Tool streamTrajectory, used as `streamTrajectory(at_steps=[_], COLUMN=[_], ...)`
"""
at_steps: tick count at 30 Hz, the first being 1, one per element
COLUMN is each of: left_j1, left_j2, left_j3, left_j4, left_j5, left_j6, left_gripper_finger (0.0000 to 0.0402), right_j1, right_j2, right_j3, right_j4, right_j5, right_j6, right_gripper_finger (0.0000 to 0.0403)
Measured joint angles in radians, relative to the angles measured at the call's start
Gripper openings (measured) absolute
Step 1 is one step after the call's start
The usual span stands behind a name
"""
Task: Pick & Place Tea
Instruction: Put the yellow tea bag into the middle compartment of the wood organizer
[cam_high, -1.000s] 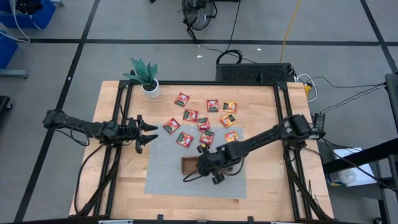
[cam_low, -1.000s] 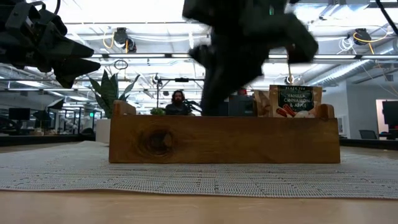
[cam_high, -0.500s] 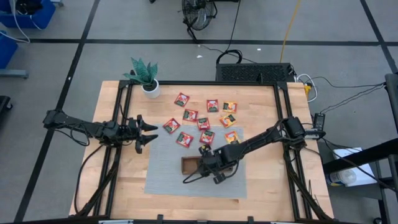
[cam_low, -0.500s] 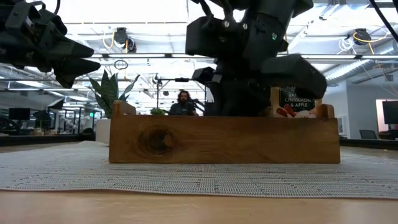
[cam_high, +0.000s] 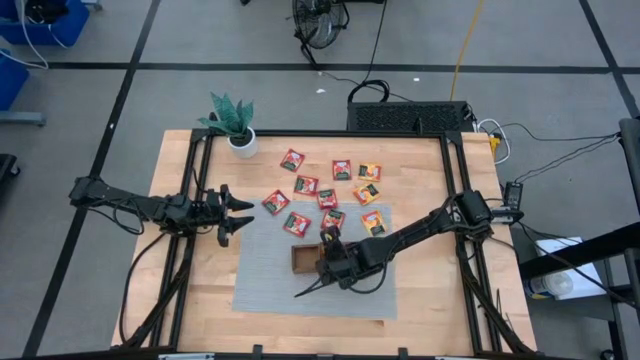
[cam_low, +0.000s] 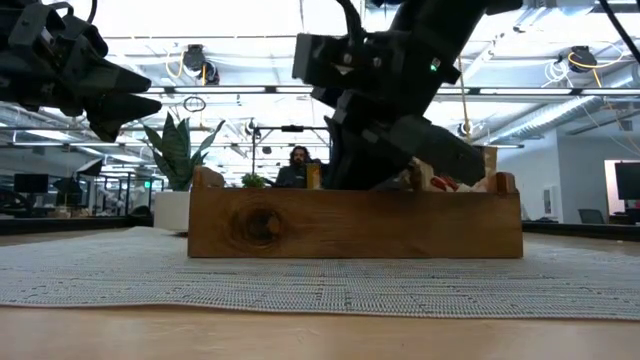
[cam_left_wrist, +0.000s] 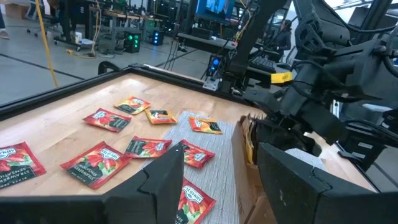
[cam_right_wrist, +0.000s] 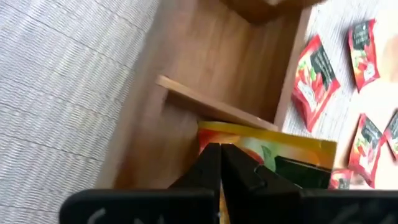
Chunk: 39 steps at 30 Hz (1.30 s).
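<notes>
I will next move my right gripper up and away, then open it above a flat orange-yellow sachet (cam_high: 369, 172), because the orange-yellow sachet (cam_right_wrist: 273, 142) is standing in the tray next to the divider.
A brown wooden tray (cam_high: 300, 258) sits on a grey mat (cam_high: 265, 275) near the table's middle. Several red and orange-yellow tea sachets (cam_high: 327, 198) lie flat on the mat and table beyond its far side. One orange-yellow sachet (cam_right_wrist: 280, 152) stands on edge inside the tray. My right gripper (cam_high: 326, 260) is shut and reaches down into the tray, its tips (cam_right_wrist: 221, 152) in front of that sachet's upper corner. My left gripper (cam_high: 240, 213) hovers open at the mat's left edge, nothing between its fingers. My right gripper's shut fingertips (cam_right_wrist: 211, 155) slant down into the tray from the table's right, at the upper corner (cam_right_wrist: 208, 130) of the standing sachet's face. The sachet is not between the fingers. Whether the tips touch it, I cannot tell.
A potted plant (cam_high: 235, 125) stands at the table's far left corner. A dark frame (cam_high: 455, 200) runs round the table's edges. The tray's divider (cam_right_wrist: 211, 106) crosses its floor just beyond my right fingertips. In the room beyond the table a person sits (cam_low: 298, 165).
My right gripper has sunk into the tray and turned at the wrist, staying shut. The tray has slid a little toward the table's far edge. The sachet that stood upright at the tray's right end is now mostly hidden behind the gripper.
</notes>
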Motion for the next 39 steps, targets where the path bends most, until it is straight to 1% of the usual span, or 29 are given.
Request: streamTrajectory(at_steps=[12, 14, 16, 18, 20, 23, 25, 28, 30, 32, 33, 36, 39], left_j1=[0.000, 0.000, 0.000, 0.000, 0.000, 0.000, 0.000, 0.000, 0.000, 0.000, 0.000, 0.000, 0.000], left_j2=[0.000, 0.000, 0.000, 0.000, 0.000, 0.000, 0.000, 0.000, 0.000, 0.000, 0.000, 0.000, 0.000], left_j3=[0.000, 0.000, 0.000, 0.000, 0.000, 0.000, 0.000, 0.000, 0.000, 0.000, 0.000, 0.000, 0.000], left_j4=[0.000, 0.000, 0.000, 0.001, 0.000, 0.000, 0.000, 0.000, 0.000, 0.000, 0.000, 0.000, 0.000], left_j5=[0.000, 0.000, 0.000, 0.000, 0.000, 0.000, 0.000, 0.000, 0.000, 0.000, 0.000, 0.000, 0.000], left_j6=[0.000, 0.000, 0.000, 0.000, 0.000, 0.000, 0.000, 0.000, 0.000, 0.000, 0.000, 0.000, 0.000], left_gripper_finger=[0.0205, 0.0205, 0.0205, 0.0205, 0.0205, 0.0205, 0.0205, 0.0205, 0.0205, 0.0205, 0.0205, 0.0205, 0.0205], right_j1=[0.017, 0.024, 0.035, 0.043, 0.045, 0.039, 0.029, -0.008, -0.052, -0.124, -0.170, -0.355, -0.547], right_j2=[-0.019, -0.045, -0.087, -0.138, -0.198, -0.326, -0.427, -0.583, -0.687, -0.777, -0.814, -0.878, -0.884], right_j3=[0.000, -0.001, -0.001, -0.001, -0.011, -0.087, -0.173, -0.323, -0.433, -0.533, -0.567, -0.610, -0.610], right_j4=[0.034, 0.007, -0.027, -0.091, -0.156, -0.204, -0.196, -0.133, -0.051, 0.058, 0.094, 0.100, 0.098], right_j5=[0.008, 0.071, 0.178, 0.287, 0.362, 0.395, 0.396, 0.396, 0.396, 0.388, 0.356, 0.166, -0.023], right_j6=[-0.014, -0.024, -0.024, -0.007, 0.057, 0.148, 0.159, 0.157, 0.131, 0.110, 0.104, 0.116, 0.131], right_gripper_finger=[0.0000, 0.0000, 0.0000, 0.0000, 0.0000, 0.0000, 0.0000, 0.0000, 0.0000, 0.0000, 0.0002, 0.0024, 0.0066])
